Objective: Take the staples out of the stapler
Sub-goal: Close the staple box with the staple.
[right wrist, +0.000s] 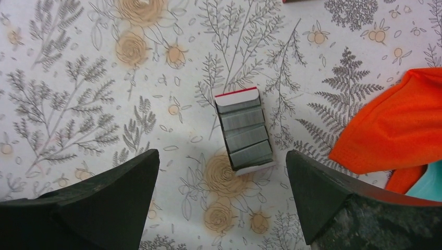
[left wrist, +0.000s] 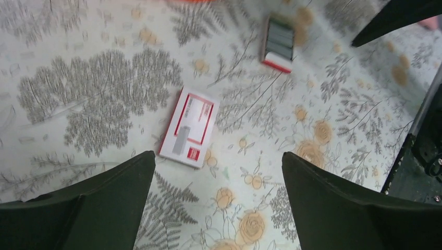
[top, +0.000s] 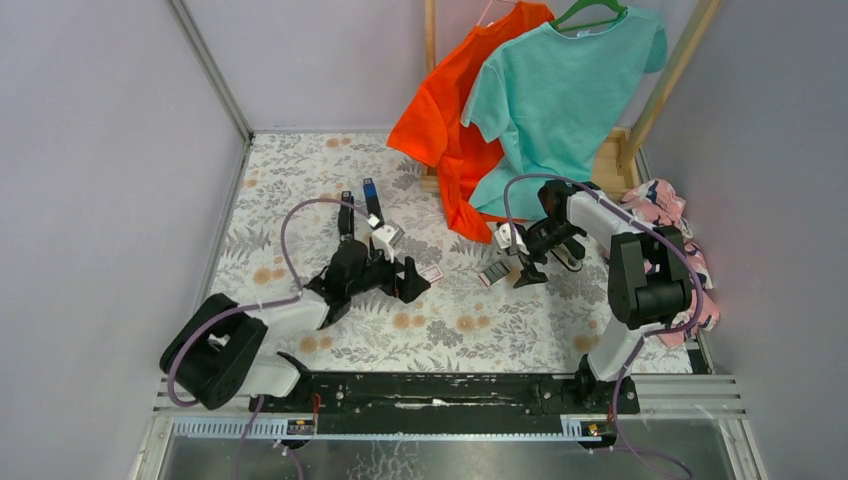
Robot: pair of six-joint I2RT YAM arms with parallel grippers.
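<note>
Next, my left gripper grabs the staple box cover (left wrist: pixel 189 129) by its long sides and turns it in line with the open box, because the red-and-white cover (top: pixel 431 273) lies crooked to the box.
The stapler (top: pixel 346 217) is a slim black shape lying on the floral cloth behind my left arm, out of both wrist views. I cannot make out any loose staples. My left gripper (top: pixel 410 281) (left wrist: pixel 219 156) hovers open over bare cloth, nothing between its fingers, with the red-and-white cover of a staple box (left wrist: pixel 187 127) (top: pixel 430 272) just ahead of its left fingertip. My right gripper (top: pixel 527 270) (right wrist: pixel 222 153) is open too and holds nothing. The open red-and-white staple box of grey staple blocks (right wrist: pixel 244 130) (top: pixel 493 272) (left wrist: pixel 279 44) lies just beyond its fingertips.
A blue-and-black bar (top: pixel 371 196) lies beside the stapler. An orange shirt (top: pixel 447 110) (right wrist: pixel 388 135) and a teal shirt (top: pixel 565 95) hang on a wooden rack at the back right. Patterned clothes (top: pixel 668 215) are piled at the right wall.
</note>
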